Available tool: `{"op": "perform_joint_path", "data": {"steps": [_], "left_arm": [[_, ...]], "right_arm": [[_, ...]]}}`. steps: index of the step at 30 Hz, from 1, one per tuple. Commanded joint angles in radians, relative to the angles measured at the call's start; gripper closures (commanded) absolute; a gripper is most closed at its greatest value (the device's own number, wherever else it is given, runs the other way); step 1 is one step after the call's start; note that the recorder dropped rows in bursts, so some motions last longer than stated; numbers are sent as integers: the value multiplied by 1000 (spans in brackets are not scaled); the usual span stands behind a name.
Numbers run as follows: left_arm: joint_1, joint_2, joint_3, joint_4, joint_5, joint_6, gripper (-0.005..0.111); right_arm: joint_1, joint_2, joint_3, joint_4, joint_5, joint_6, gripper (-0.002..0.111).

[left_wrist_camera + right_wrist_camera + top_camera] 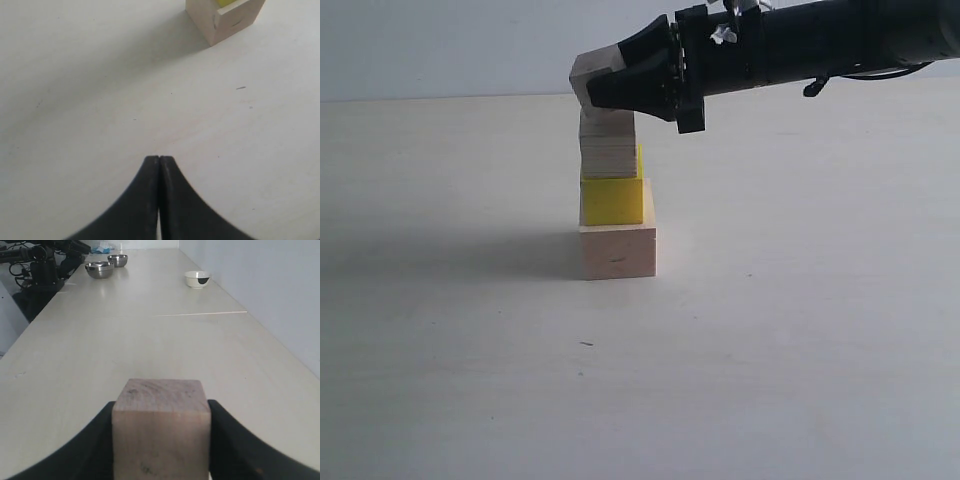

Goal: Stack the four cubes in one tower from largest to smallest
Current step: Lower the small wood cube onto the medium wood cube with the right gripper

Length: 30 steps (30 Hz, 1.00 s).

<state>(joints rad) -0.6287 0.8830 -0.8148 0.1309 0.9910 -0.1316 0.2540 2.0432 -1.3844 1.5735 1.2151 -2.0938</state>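
Note:
The smallest wood cube (595, 68) sits crooked over squarely stacked cubes (612, 200), so I expect it to turn square when I push it, while the tower stays put.
In the exterior view three of the four cubes stand as a tower: a big pale wood cube (618, 250) at the bottom, a yellow cube (612, 198) on it, and a small wood cube (607, 145) on top. My right gripper (610, 78) reaches in from the right, shut on the smallest wood cube (586, 76) directly over the small wood cube. I cannot tell whether the two touch. The right wrist view shows this cube (160, 435) clamped between the black fingers (95, 440). My left gripper (159, 159) is shut and empty over bare table, away from the big cube (225, 22).
Far down the long pale table (150, 340) in the right wrist view stand two steel bowls (99, 269) (117, 260) and a white bowl (197, 278). Dark equipment (40, 265) stands at the table's far side edge. A blue-grey wall (270, 290) runs along the other side.

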Motion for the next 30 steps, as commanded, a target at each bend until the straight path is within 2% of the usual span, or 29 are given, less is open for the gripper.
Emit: {"op": "perform_joint_path", "data": {"steps": [1,21,23,25,27,28,30], "left_arm": [[2,1,0,-4,-1,4,107],[2,1,0,-4,-1,4,107],[2,1,0,-4,-1,4,107],[2,1,0,-4,-1,4,107],[2,1,0,-4,1,4,107],[2,1,0,-4,3,4,107],[2,1,0,-11,5,4,107]], "right_arm": [[1,10,0,16,6,-12,108],[1,16,0,11,6,-8,108],[1,16,0,9,6,7,103],[1,16,0,-2,6,30,92],[1,16,0,-4,6,37,70],[1,16,0,-4,6,37,65],[1,16,0,3,6,37,45]]}}
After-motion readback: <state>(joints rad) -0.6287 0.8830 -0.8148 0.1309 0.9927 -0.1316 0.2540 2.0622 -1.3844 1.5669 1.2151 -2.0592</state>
